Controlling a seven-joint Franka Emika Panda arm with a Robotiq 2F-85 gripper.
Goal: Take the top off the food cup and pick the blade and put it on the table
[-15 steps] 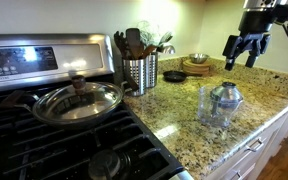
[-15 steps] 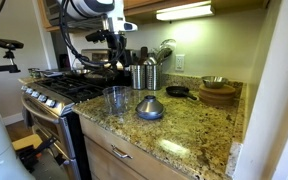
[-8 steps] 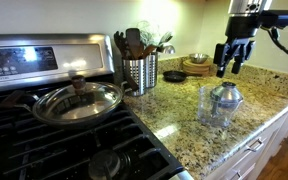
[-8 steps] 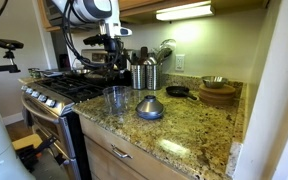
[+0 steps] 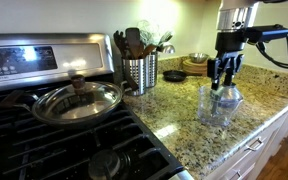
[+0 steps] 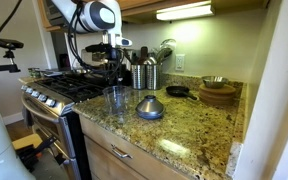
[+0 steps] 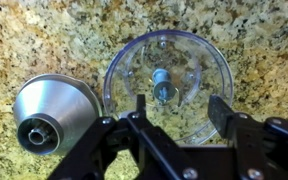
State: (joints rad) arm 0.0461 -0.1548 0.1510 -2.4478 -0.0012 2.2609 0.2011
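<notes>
The open fingers of my gripper are just above the cup and have yet to reach the blade spindle point(image 7: 162, 84). Next, I bring them down around the spindle's top point(image 7: 164, 94) first, then close them and lift.
The clear food cup point(image 7: 210, 62) stands open on the granite table point(image 7: 269, 40), and the dark blade spindle point(image 7: 162, 84) stands upright in its middle. The grey domed top point(image 7: 50, 112) rests on the table just beside the cup, apart from it. My gripper point(image 7: 181, 110) is open and empty, hovering straight above the cup, its fingers straddling the near part of the rim. In both exterior views the gripper point(image 5: 222, 74) point(image 6: 112, 68) hangs a little above the cup point(image 5: 208, 106) point(image 6: 116, 99), with the top point(image 5: 228, 97) point(image 6: 150, 107) next to it.
A perforated steel utensil holder point(image 5: 139, 72) stands behind the cup. A shiny pan lid point(image 5: 76, 100) lies on the stove point(image 5: 44, 140). A small dark pan point(image 6: 176, 92) and wooden bowls point(image 6: 218, 93) sit towards the wall. The counter's front edge point(image 5: 254, 135) is close to the cup.
The gripper has come sideways and down from beyond the cup to a spot right above it, closing partway. The cup and the top have not moved.
</notes>
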